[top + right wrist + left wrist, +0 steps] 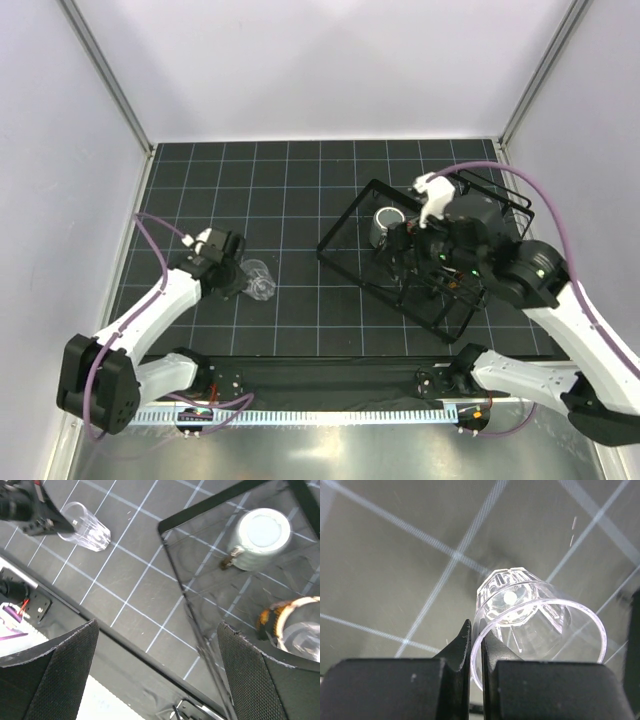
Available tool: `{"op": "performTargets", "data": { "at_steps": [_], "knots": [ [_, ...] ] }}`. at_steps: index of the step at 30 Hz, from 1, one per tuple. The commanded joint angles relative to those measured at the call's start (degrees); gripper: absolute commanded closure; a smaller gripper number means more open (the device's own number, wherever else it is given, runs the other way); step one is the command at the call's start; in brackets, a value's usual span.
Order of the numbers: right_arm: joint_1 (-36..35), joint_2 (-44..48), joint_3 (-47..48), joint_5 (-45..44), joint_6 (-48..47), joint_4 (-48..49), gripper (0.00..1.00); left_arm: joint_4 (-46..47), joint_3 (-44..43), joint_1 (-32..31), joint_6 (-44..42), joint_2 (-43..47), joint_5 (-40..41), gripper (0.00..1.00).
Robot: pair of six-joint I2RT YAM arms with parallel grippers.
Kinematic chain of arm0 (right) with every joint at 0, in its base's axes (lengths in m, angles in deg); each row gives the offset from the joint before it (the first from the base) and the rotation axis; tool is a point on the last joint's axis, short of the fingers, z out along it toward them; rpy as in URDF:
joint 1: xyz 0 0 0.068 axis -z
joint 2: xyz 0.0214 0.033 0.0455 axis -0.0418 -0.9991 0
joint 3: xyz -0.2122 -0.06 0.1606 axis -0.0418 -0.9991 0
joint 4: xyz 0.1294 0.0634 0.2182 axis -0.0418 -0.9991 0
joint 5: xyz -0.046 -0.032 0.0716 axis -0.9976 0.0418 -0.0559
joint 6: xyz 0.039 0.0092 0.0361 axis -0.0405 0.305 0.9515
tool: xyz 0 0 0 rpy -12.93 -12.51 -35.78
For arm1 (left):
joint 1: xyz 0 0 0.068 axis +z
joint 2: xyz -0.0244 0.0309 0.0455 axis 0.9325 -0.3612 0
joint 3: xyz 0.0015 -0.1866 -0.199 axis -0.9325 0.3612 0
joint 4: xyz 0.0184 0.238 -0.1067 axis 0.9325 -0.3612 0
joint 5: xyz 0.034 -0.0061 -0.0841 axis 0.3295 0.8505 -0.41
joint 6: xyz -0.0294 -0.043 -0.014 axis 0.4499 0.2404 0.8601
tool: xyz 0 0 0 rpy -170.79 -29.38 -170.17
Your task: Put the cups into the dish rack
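Note:
The robot's left gripper is gripping the tumbler's rim (246,272) far from the rack, so the robot needs to put the tumbler down, and then the right gripper should grip it by its rack-side rim (268,267).
A clear plastic tumbler (260,282) stands upright on the black gridded mat, left of the dish rack (345,225). My left gripper (240,275) is shut on its rim. In the left wrist view the fingers (462,647) pinch the tumbler's (530,610) wall, one outside and one inside. My right gripper (418,268) hovers above the rack's near side, open and empty (157,625). Inside the rack (200,507) an upturned pale cup (261,535) stands, and a cup with an orange and black rim (292,627) shows partly beside my right finger. The right wrist view also shows the held tumbler (90,529).
Grey walls and metal posts enclose the mat on three sides. The arm bases and a dark rail (330,375) run along the near edge. The rack sits at a slant on the right half of the mat.

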Motion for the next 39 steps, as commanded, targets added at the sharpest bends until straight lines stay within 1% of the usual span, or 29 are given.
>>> {"op": "performTargets", "data": {
  "at_steps": [1, 2, 5, 7, 10, 11, 12, 13, 14, 16, 17, 18, 20, 21, 22, 25, 27, 28, 30, 31, 34, 39],
  "knots": [
    [-3.0, -3.4, 2.9, 1.0, -0.4, 3.7, 0.00, 0.4, 2.0, -6.7, 5.2, 1.2, -0.7, 0.99],
    [-5.4, -4.2, 3.1, 0.0, -0.1, 4.0, 0.00, 0.4, 2.2, -8.6, 6.4, 0.9, 0.2, 1.00],
    [-9.0, -8.6, 4.7, -2.4, 0.4, 5.2, 0.00, 0.4, 2.1, -11.8, 8.0, -0.9, 1.8, 0.99],
    [-12.1, -12.3, 6.3, -3.1, 0.7, 5.7, 0.00, 0.3, 1.5, -12.1, 8.1, -2.6, 1.5, 0.96],
    [-14.3, -15.7, 7.5, -4.5, 1.6, 7.0, 0.00, 0.2, 1.2, -13.3, 8.1, -2.5, 2.4, 0.76],
    [-14.5, -16.3, 7.5, -4.9, 1.8, 7.4, 0.00, 0.1, 1.2, -13.5, 8.1, -1.5, 3.3, 0.71],
    [-14.5, -17.2, 7.6, -5.1, 1.8, 7.8, 0.00, -0.1, 1.5, -13.9, 8.5, -0.8, 3.8, 0.62],
    [-14.5, -18.1, 7.7, -5.3, 1.9, 8.0, 0.00, -0.6, 1.7, -13.9, 8.7, -0.1, 4.0, 0.57],
    [-14.6, -18.8, 8.0, -5.3, 1.8, 8.4, 0.00, -0.6, 1.9, -13.9, 8.9, 1.9, 4.2, 0.49],
    [-14.5, -19.7, 7.9, -5.0, 1.8, 9.2, 0.00, -0.6, 2.6, -13.9, 9.1, 4.2, 4.0, 0.43],
    [-14.5, -21.0, 8.2, -4.8, 1.8, 9.8, 0.00, -1.0, 2.8, -13.9, 9.1, 6.5, 3.9, 0.38],
    [-14.6, -21.7, 8.4, -4.6, 1.7, 10.0, 0.01, -1.5, 2.9, -14.0, 9.2, 8.1, 3.9, 0.36],
    [-14.7, -24.4, 9.5, -4.4, 1.3, 10.6, 0.00, -2.8, 3.0, -14.0, 9.1, 11.4, 4.0, 0.34],
    [-14.7, -25.5, 9.8, -4.2, 1.2, 10.9, 0.02, -2.9, 3.2, -14.0, 8.9, 15.6, 4.0, 0.34],
    [-14.8, -26.5, 10.3, -4.0, 1.2, 11.1, 0.04, -3.2, 3.7, -14.0, 8.8, 17.8, 4.1, 0.34],
    [-14.9, -30.6, 11.7, -2.5, 1.3, 12.7, 0.17, -4.3, 4.1, -14.0, 8.8, 27.5, 5.2, 0.37],
    [-15.0, -33.5, 12.1, -1.7, 1.6, 14.4, 0.19, -4.7, 4.4, -14.0, 8.8, 31.7, 5.8, 0.39],
    [-15.1, -34.8, 12.1, -1.1, 1.7, 15.1, 0.21, -4.9, 4.4, -14.0, 8.8, 35.9, 6.9, 0.38],
    [-15.1, -36.9, 12.3, -0.2, 1.8, 16.6, 0.24, -5.6, 4.3, -14.0, 9.2, 39.3, 7.8, 0.38],
    [-15.3, -39.4, 12.4, 0.4, 1.8, 17.1, 0.26, -5.9, 4.2, -14.0, 9.3, 41.7, 8.2, 0.37],
    [-15.7, -43.9, 12.8, 1.2, 2.1, 17.7, 0.30, -7.0, 3.8, -14.0, 9.5, 44.2, 9.0, 0.35],
    [-16.1, -47.3, 11.3, 1.8, 2.5, 20.2, 0.30, -9.6, 3.0, -14.0, 10.3, 43.5, 8.6, 0.34]
  ]
}}
